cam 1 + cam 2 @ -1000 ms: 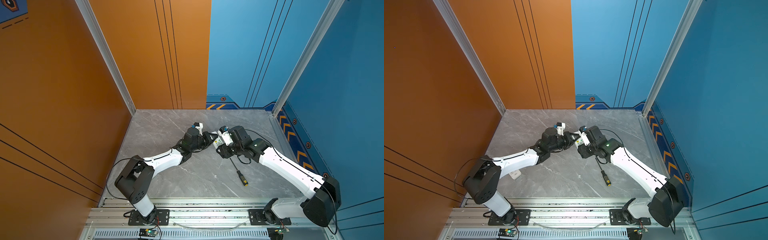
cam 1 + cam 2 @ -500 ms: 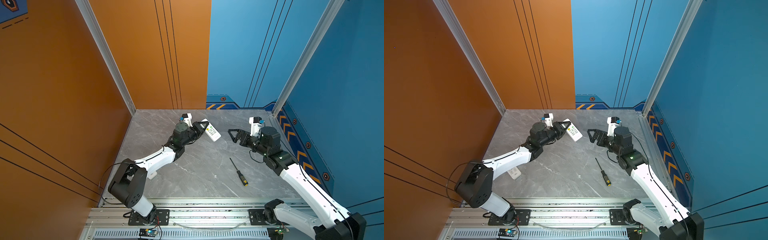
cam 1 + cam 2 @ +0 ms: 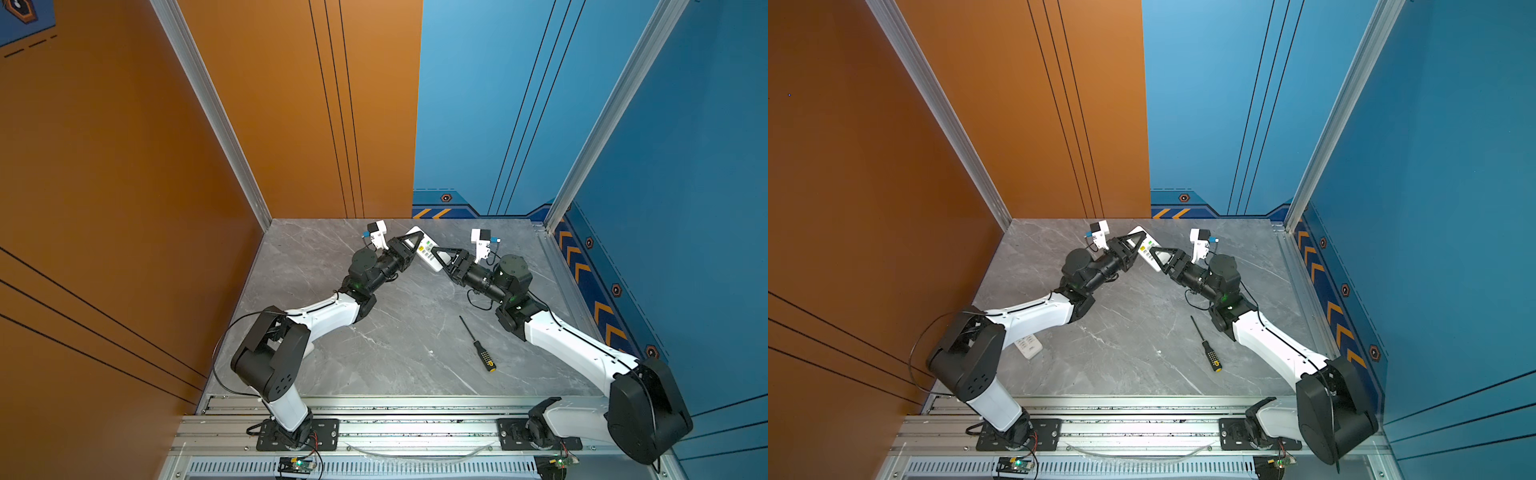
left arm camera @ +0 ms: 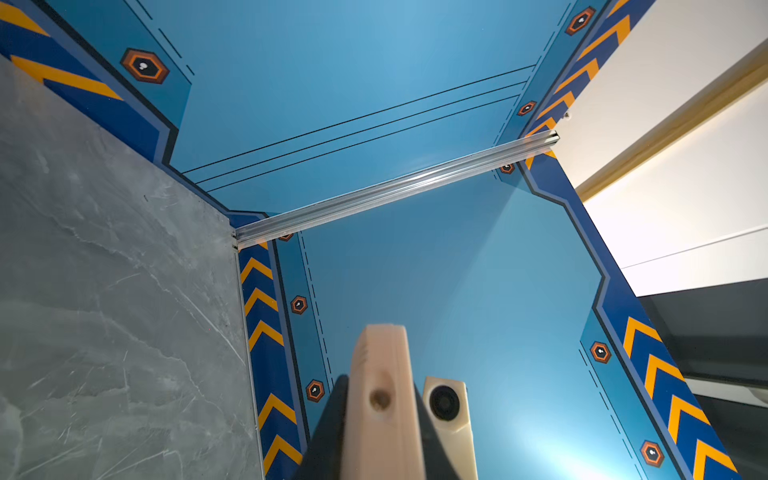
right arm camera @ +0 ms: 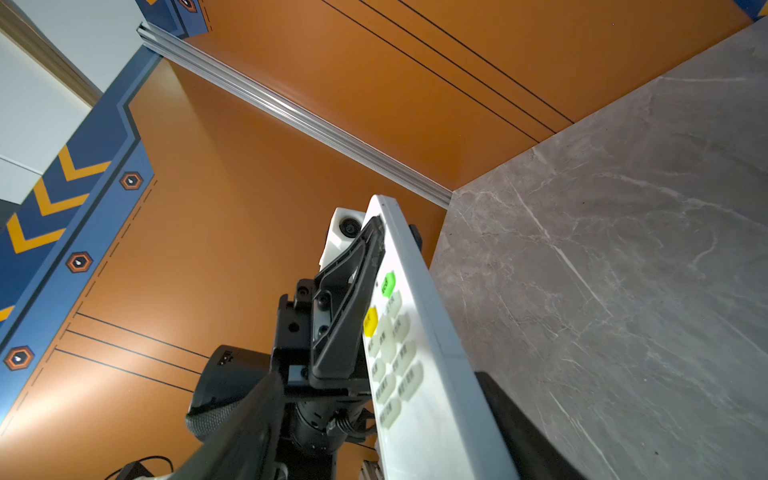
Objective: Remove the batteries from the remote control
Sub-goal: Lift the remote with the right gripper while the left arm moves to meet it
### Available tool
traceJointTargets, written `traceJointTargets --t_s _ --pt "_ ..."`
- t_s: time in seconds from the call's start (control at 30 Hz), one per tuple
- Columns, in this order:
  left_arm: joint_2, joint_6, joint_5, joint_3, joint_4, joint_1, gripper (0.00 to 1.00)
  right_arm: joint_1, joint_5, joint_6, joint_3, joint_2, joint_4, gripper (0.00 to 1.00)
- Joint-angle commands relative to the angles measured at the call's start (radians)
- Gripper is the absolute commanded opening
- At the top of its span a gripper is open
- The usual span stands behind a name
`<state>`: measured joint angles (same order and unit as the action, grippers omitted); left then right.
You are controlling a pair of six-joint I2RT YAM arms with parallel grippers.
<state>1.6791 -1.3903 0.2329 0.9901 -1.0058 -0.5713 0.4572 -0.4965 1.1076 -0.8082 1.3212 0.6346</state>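
Observation:
The remote control's buttons are facing up and its back is facing down, so my right gripper needs to grab the remote control's lower end next, before both grippers flip the remote control over.
A white remote control is held off the grey tabletop, buttons facing up. My left gripper is shut on its upper end, a dark finger pressed on each flat side. My right gripper straddles the lower end. One finger lies along the remote's back. The other stands off the button face with a visible gap. The batteries are hidden, and none show in any view.
A black-and-yellow screwdriver lies on the marble tabletop in front of the right arm. A small white flat piece lies beside the left arm's elbow. Orange and blue walls close in the back and sides.
Half a second ago my right gripper stood wide open, just right of the remote. It now sits at the remote's lower end with narrower jaws. The left gripper has kept its hold.

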Motion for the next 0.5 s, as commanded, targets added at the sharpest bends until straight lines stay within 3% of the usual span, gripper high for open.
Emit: traceJointTargets --t_s 0.0,0.1,0.23,0.3,0.4,0.43,0.47 --pt "0.014 -0.024 -0.022 0.014 -0.105 -0.015 0.00 0.006 -0.038 0.064 -0.008 0.013 0.148 0.55" --pt "0.011 -0.021 -0.019 0.016 -0.111 -0.023 0.00 0.005 -0.030 0.060 -0.021 0.017 0.135 0.46" --pt "0.017 -0.019 -0.010 0.016 -0.127 -0.039 0.11 -0.003 -0.047 0.058 -0.047 0.022 0.125 0.17" --pt "0.014 -0.018 -0.001 0.006 -0.127 -0.038 0.44 -0.014 -0.059 0.048 -0.055 0.005 0.094 0.08" --pt "-0.024 -0.023 0.028 0.001 -0.008 -0.013 0.77 -0.039 -0.100 -0.043 -0.077 -0.059 -0.048 0.03" --pt "-0.057 -0.019 0.039 0.000 0.067 0.003 1.00 -0.048 -0.111 -0.096 -0.092 -0.077 -0.121 0.02" --pt "-0.096 -0.010 0.044 -0.001 0.141 0.020 0.98 -0.057 -0.118 -0.180 -0.119 -0.105 -0.259 0.02"
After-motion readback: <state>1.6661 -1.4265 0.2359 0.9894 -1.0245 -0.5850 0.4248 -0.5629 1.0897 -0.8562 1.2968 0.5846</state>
